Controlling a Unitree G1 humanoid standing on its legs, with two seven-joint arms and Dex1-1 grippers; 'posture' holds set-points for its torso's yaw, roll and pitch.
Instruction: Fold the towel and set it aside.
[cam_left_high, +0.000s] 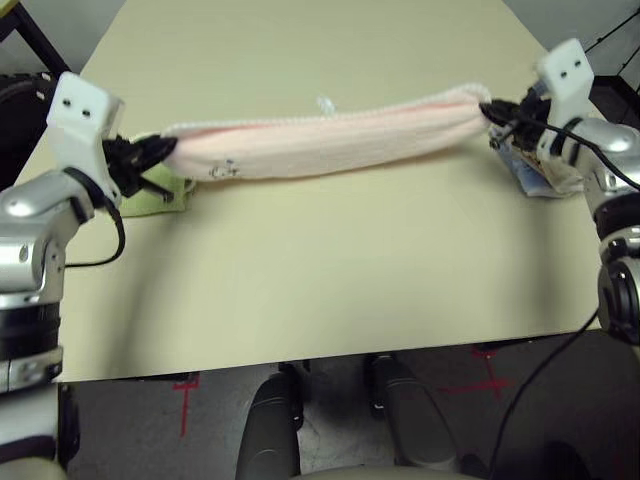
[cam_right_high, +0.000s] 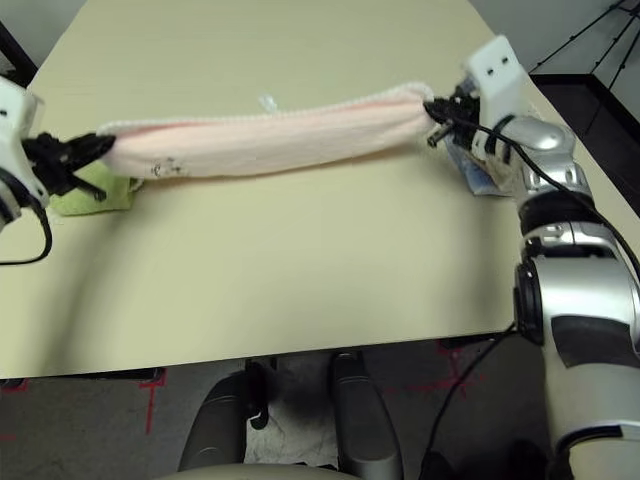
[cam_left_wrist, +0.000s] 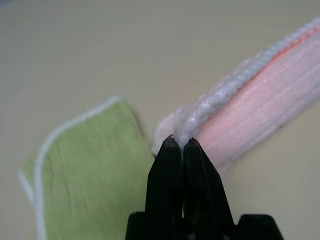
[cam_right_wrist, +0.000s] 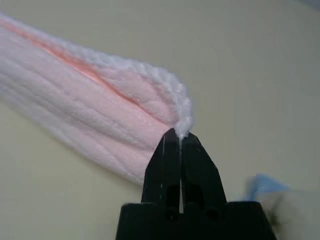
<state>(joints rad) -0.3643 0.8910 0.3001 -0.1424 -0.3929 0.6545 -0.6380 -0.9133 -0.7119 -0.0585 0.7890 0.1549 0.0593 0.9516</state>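
The end of the towel is hanging over the green cloth, so my left gripper and my right gripper should pull the towel toward the front edge first and then lay it flat.
The pale pink towel (cam_left_high: 330, 140) hangs stretched between my two grippers across the far half of the table, folded lengthwise into a long band. Its white stitched edging runs along the top, a small dark embroidered mark (cam_left_high: 224, 169) sits near its left end and a small tag (cam_left_high: 325, 103) sticks up at mid-length. My left gripper (cam_left_high: 160, 152) is shut on the towel's left end, pinching the white edge (cam_left_wrist: 186, 125). My right gripper (cam_left_high: 492, 110) is shut on the right corner (cam_right_wrist: 182, 122).
A green cloth (cam_left_high: 160, 195) lies on the table under the towel's left end, by my left gripper. A beige-and-blue cloth bundle (cam_left_high: 530, 170) sits near the right edge behind my right gripper. The beige table (cam_left_high: 330, 290) spreads bare toward the front edge.
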